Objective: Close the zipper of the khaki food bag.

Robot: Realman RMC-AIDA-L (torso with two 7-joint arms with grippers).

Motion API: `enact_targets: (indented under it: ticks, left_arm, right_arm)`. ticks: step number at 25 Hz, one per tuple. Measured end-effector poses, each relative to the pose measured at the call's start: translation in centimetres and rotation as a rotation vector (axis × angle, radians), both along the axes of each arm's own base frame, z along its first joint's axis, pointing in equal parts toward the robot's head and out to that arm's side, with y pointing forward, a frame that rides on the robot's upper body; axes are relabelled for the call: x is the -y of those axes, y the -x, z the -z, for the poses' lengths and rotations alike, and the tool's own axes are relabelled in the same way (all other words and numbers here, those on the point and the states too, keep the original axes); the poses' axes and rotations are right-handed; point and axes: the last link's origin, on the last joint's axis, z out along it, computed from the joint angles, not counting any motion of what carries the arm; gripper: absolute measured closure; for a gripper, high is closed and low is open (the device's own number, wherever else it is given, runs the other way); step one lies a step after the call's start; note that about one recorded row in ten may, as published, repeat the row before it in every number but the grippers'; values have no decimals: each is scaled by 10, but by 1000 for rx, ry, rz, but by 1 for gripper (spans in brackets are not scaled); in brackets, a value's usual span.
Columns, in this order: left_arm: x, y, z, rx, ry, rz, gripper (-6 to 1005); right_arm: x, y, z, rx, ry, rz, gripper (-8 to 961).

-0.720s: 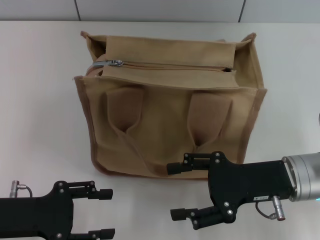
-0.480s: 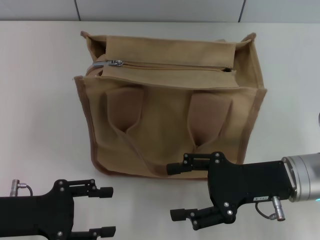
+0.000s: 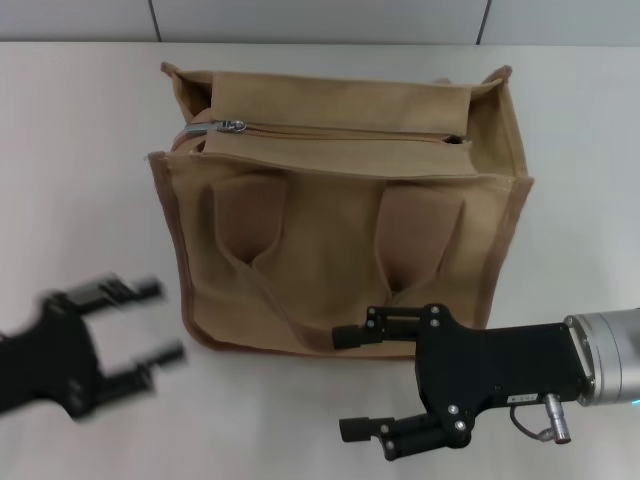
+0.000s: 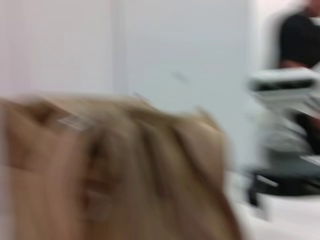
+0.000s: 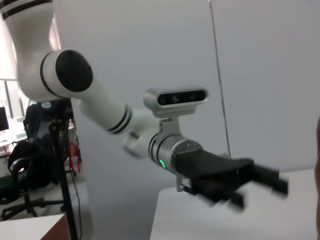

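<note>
The zipper's loose end (image 3: 190, 137) droops beside the silver slider, so next my left gripper rises and holds that loose end taut before my right gripper takes the slider.
The khaki food bag (image 3: 340, 240) stands upright in the middle of the white table, handles hanging down its near face. The zipper (image 3: 340, 131) runs along its top, with the silver slider (image 3: 231, 126) at the bag's left end. My left gripper (image 3: 150, 322) is open, blurred by motion, low at the left beside the bag's lower left corner, clear of it. My right gripper (image 3: 352, 385) is open and empty just in front of the bag's lower edge. The left wrist view shows the bag (image 4: 115, 170) as a tan blur. The right wrist view shows my left gripper (image 5: 260, 192).
The white table (image 3: 80, 180) spreads around the bag, with a grey wall behind it (image 3: 320, 20). The right wrist view shows my left arm (image 5: 95, 100) and an office chair (image 5: 20, 175) off the table.
My left gripper has risen from the bottom left corner and swung up and to the left, tilted. The right gripper and the bag have not moved.
</note>
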Motion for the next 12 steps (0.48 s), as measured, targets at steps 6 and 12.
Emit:
enact_targets:
  ticks: [6, 12]
  left_arm:
    - [1, 25, -33, 164, -383, -234, 319]
    - [-21, 29, -22, 151, -401, -309, 320]
  right_arm:
    - [0, 0, 1, -33, -29, 3, 153]
    - [0, 1, 2, -48, -46, 0, 153]
